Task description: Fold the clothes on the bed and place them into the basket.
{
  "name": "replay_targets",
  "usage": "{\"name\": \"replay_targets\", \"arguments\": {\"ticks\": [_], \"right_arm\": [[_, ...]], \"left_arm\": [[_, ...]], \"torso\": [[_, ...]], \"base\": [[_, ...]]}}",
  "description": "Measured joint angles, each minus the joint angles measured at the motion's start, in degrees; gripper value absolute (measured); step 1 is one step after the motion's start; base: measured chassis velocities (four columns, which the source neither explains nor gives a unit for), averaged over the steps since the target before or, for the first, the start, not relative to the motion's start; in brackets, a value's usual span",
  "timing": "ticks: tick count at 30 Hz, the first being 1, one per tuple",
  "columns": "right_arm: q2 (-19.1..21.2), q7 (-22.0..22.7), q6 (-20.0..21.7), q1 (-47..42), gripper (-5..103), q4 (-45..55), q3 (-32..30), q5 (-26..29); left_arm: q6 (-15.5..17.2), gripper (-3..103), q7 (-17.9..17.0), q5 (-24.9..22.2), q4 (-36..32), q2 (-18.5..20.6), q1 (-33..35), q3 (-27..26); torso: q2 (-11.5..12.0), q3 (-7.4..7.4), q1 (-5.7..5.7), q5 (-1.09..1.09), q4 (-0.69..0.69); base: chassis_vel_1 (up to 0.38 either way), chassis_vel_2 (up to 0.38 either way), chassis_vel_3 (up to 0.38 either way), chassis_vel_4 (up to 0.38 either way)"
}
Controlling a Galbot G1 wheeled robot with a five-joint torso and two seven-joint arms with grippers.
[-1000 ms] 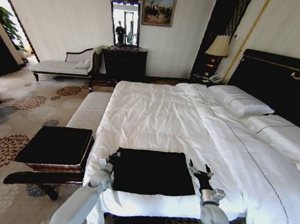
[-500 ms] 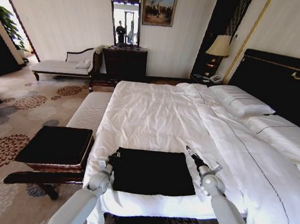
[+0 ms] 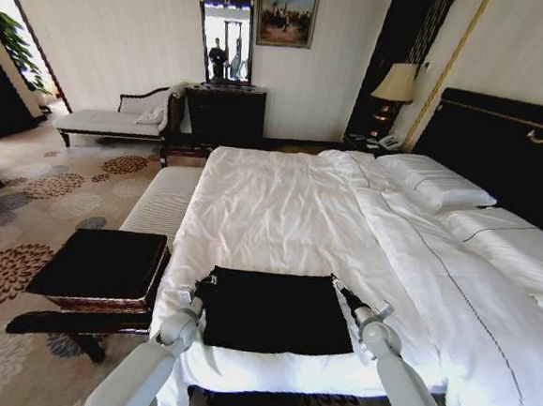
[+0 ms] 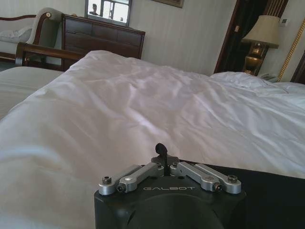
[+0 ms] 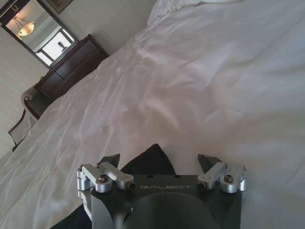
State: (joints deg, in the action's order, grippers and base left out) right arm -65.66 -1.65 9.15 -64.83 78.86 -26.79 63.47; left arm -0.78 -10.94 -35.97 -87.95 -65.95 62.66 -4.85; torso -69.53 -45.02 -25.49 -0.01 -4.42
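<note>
The black shirt lies as a thin, flat rectangle (image 3: 277,314), so it will double over into a narrower piece of cloth when I carry its far edge (image 3: 273,275) nearer.
The clothes (image 3: 274,311), a black shirt folded into a flat rectangle, lie at the foot of the white bed (image 3: 281,199). My left gripper (image 3: 203,282) is at the shirt's far left corner, and its fingers (image 4: 161,149) are closed together there, with the black cloth (image 4: 271,191) beside them. My right gripper (image 3: 336,285) is at the far right corner, open, with its two fingertips on either side of the black corner (image 5: 151,158). The brown woven basket (image 3: 158,267) with its black inside stands on a dark stand left of the bed's foot.
A pale striped bench (image 3: 163,204) runs along the bed's left side beyond the basket. Pillows (image 3: 433,183) and a dark headboard (image 3: 511,147) are at the right. A dresser (image 3: 224,115) and a lamp (image 3: 397,84) stand by the far wall. Patterned carpet (image 3: 25,221) spreads to the left.
My right arm has reached forward and slightly left, bringing its open gripper to the shirt's far right corner. The left gripper and the shirt have stayed where they were.
</note>
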Motion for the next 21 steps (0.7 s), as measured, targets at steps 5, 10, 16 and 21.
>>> {"name": "replay_targets", "arguments": {"ticks": [5,10,16,21], "right_arm": [[-1.00,-0.12,-0.20,0.36,76,-0.19,0.79,-0.24],[-1.20,0.03,-0.45,0.38,58,-0.11,0.79,-0.17],[-0.74,0.13,-0.56,0.17,31,0.02,0.44,-0.15],[-0.73,0.14,-0.59,0.13,15,-0.11,0.32,-0.07]], "left_arm": [[0.06,0,-0.08,0.07,0.12,0.00,0.09,0.16],[0.10,0,-0.13,0.08,0.17,-0.22,0.23,0.22],[0.13,0,-0.18,0.11,0.20,-0.37,0.29,0.40],[0.14,0,-0.18,0.51,0.25,-0.36,0.39,0.64]], "torso": [[0.00,0.00,0.00,0.01,0.00],[0.00,0.00,0.00,0.01,0.00],[0.00,0.00,0.00,0.01,0.00],[0.00,0.00,0.00,0.01,0.01]], "base": [[0.000,0.000,0.000,0.000],[0.000,0.000,0.000,0.000],[0.000,0.000,0.000,0.000],[0.000,0.000,0.000,0.000]]}}
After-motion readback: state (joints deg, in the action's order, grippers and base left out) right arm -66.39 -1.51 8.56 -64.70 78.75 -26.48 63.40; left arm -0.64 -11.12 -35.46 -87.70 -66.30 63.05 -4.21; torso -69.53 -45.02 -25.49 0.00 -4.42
